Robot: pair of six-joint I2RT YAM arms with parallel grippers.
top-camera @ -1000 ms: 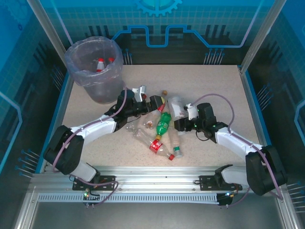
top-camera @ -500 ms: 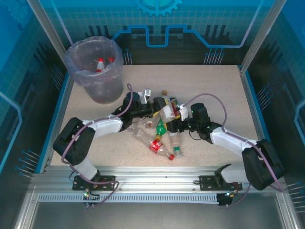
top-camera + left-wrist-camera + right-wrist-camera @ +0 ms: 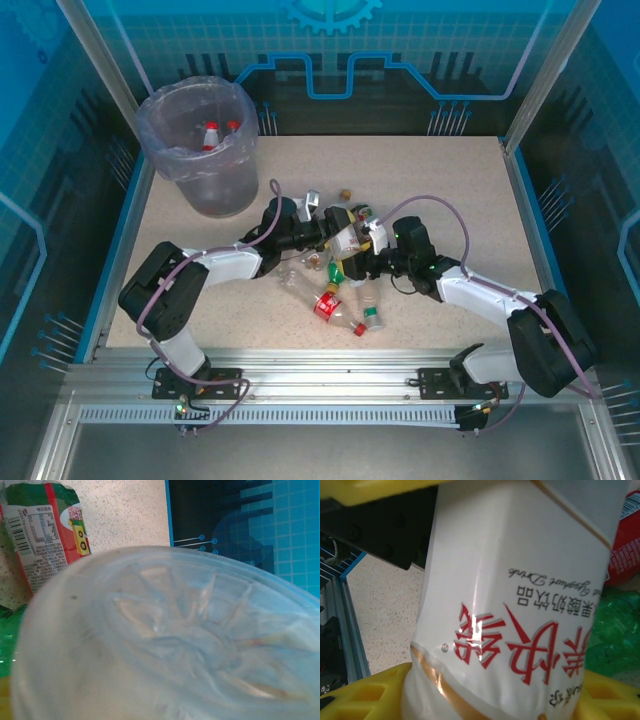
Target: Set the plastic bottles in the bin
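The grey bin (image 3: 205,135) is far across from my right gripper, which is holding the white-labelled bottle (image 3: 346,242). Next, I pass the bottle to my left gripper so that it can carry the bottle there.
A white-labelled plastic bottle (image 3: 349,235) with red lettering hangs over the pile at mid-table. My right gripper (image 3: 368,252) is shut on it, yellow fingers (image 3: 367,692) on either side of the label (image 3: 520,605). My left gripper (image 3: 333,228) is at the bottle's other end, and the clear base (image 3: 170,640) sits right against its camera, hiding the jaws. Below lie a green bottle (image 3: 340,270), a red-labelled bottle (image 3: 328,306) and a clear one with a green cap (image 3: 372,319). The grey bin (image 3: 205,185) stands at the far left with two red-capped bottles (image 3: 212,136) inside.
A small cap (image 3: 345,193) at the back of the pile sits on a red-labelled bottle. A crushed clear bottle (image 3: 293,280) lies under the left arm. Blue walls and metal posts ring the table, and a rail runs along the near edge.
My right gripper carried the white-labelled bottle leftward, up off the table. My left gripper reached right until its fingers came round the bottle's base end.
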